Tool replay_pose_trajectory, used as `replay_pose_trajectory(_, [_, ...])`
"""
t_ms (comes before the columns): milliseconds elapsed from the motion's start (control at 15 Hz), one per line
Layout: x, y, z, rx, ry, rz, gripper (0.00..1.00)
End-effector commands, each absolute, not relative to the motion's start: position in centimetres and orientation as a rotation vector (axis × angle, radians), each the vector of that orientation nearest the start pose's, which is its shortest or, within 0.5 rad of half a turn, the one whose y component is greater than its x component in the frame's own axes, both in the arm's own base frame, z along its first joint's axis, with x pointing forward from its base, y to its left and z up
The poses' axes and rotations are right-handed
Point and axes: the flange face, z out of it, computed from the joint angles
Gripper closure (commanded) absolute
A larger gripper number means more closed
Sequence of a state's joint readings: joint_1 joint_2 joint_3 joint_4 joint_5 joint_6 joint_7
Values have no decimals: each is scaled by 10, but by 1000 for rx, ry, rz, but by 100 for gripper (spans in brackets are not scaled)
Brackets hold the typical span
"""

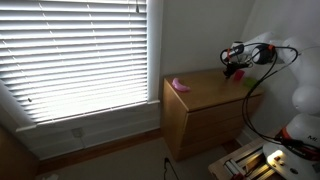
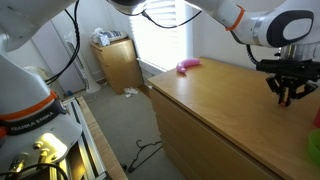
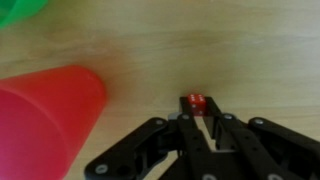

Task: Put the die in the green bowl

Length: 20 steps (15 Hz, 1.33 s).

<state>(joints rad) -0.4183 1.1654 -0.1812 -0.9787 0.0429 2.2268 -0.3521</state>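
Note:
The red die (image 3: 196,103) is pinched at the ends of my gripper's fingers. My gripper will keep lifting it above the red cup and let it go over the green bowl (image 2: 314,147).
In the wrist view a small red die (image 3: 196,102) with white pips sits between the tips of my black gripper (image 3: 198,114), whose fingers are closed on it above the wooden dresser top. The green bowl (image 3: 18,10) shows only as a bright green edge at the top left corner. It also shows as a green patch at the right edge of an exterior view (image 2: 314,146). In both exterior views the gripper (image 2: 289,94) (image 1: 234,63) hangs over the right end of the dresser. The die shows there only as a small red speck between the fingertips in the second view.
A red cup (image 3: 45,118) stands upright at the left of the wrist view, between the gripper and the bowl. A plump pink object (image 2: 188,66) (image 1: 180,85) lies at the other end of the dresser top (image 2: 220,100). Window blinds (image 1: 75,50) are behind.

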Motion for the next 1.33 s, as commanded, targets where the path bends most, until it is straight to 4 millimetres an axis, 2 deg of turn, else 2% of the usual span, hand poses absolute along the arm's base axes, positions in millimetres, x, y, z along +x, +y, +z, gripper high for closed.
replay_pose_trajectory(0, [671, -387, 177, -3295, 533, 132, 96])
replay_pose_trajectory(333, [648, -386, 232, -3332, 780, 360, 96])
replay_pose_trajectory(467, [636, -393, 253, -3337, 821, 368, 96])
replay_pose_trajectory(667, [613, -418, 282, -3294, 946, 308, 96])
replay_pose_trajectory(1000, [559, -468, 321, -3147, 1289, 245, 96])
replay_pose_trajectory(1267, [533, -490, 343, -3061, 1469, 160, 96])
